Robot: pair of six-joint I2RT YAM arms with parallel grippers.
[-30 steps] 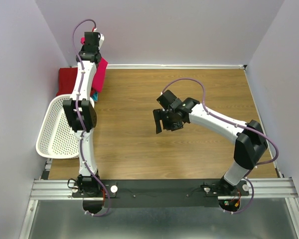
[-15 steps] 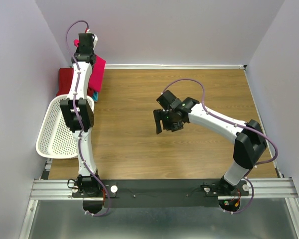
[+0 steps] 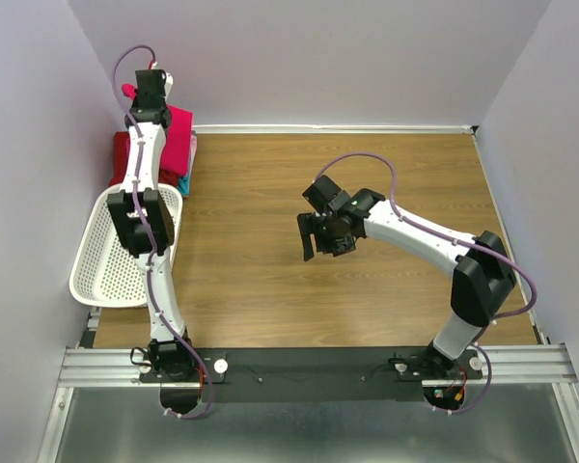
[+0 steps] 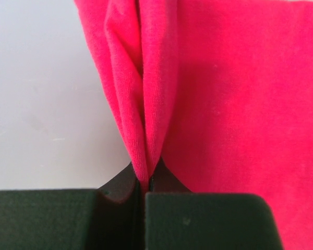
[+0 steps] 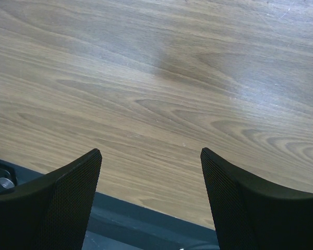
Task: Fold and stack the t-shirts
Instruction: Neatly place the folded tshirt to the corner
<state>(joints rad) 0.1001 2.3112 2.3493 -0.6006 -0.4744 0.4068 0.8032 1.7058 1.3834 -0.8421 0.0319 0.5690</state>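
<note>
The crimson-pink t-shirt (image 3: 179, 141) is already hanging over the darker red t-shirt (image 3: 122, 160). My left gripper should go on laying the crimson-pink one there until the pinched fold is over the stack.
My left gripper (image 3: 135, 92) is raised high at the far left corner, shut on a pinched fold of the crimson-pink t-shirt (image 3: 179, 140), which hangs down from it. The wrist view shows the pink fabric (image 4: 235, 94) clamped between the shut jaws (image 4: 143, 185). A darker red t-shirt (image 3: 122, 159) lies under it in the corner, with a teal edge (image 3: 183, 183) showing beside it. My right gripper (image 3: 314, 236) is open and empty over the middle of the table, its fingertips (image 5: 73, 182) wide apart above bare wood.
A white perforated basket (image 3: 106, 256) stands tilted at the left edge, beside the left arm. Walls close in the table on the left, back and right. The metal rail (image 3: 309, 365) runs along the near edge.
My left gripper has moved left and slightly down with the crimson-pink t-shirt, dragging it toward the left wall. The right arm has hardly moved.
</note>
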